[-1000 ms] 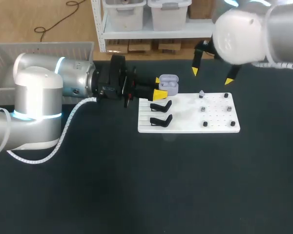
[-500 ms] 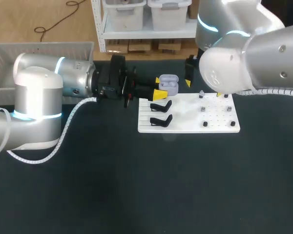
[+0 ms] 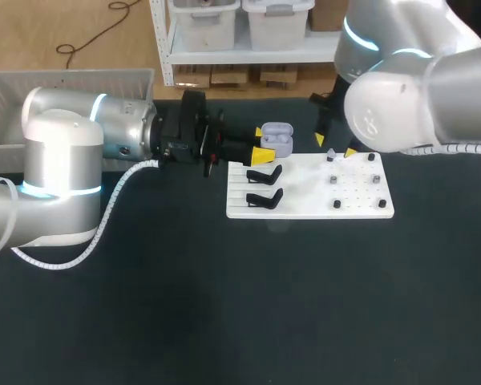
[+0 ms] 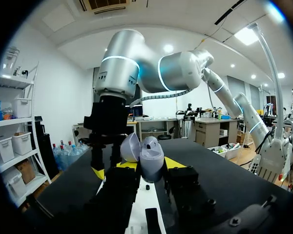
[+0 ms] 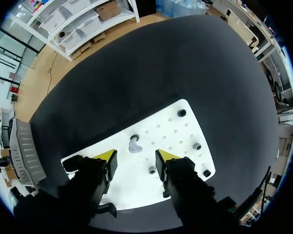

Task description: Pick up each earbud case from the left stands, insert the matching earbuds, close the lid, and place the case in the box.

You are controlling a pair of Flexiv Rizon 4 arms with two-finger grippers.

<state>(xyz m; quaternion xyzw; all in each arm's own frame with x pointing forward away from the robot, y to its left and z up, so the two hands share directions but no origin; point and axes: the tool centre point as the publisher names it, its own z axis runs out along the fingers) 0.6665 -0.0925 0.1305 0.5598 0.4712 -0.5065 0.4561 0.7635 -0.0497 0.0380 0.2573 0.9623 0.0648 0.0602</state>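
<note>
A dark peg like the empty ones is holding the earbud. The earbud will come off and the peg will stay behind when I lift the earbud.
My left gripper lies level over the white board's back left corner, shut on a lavender earbud case whose lid stands open. The left wrist view shows the case pinched between the fingers, lid tipped back. A small grey earbud sits on the board's back row. My right gripper hangs over it, fingers open on either side. In the right wrist view the earbud lies just ahead of the gripper, touched by neither tip.
Two empty black stands sit on the board's left part. Several dark pegs stud its right part. A pale mesh basket stands at the far left, behind my left arm. Dark tabletop stretches in front of the board.
My right arm has swung in from the back right and come down over the earbud, and its fingers have drawn closer together. The left arm and case have stayed still.
</note>
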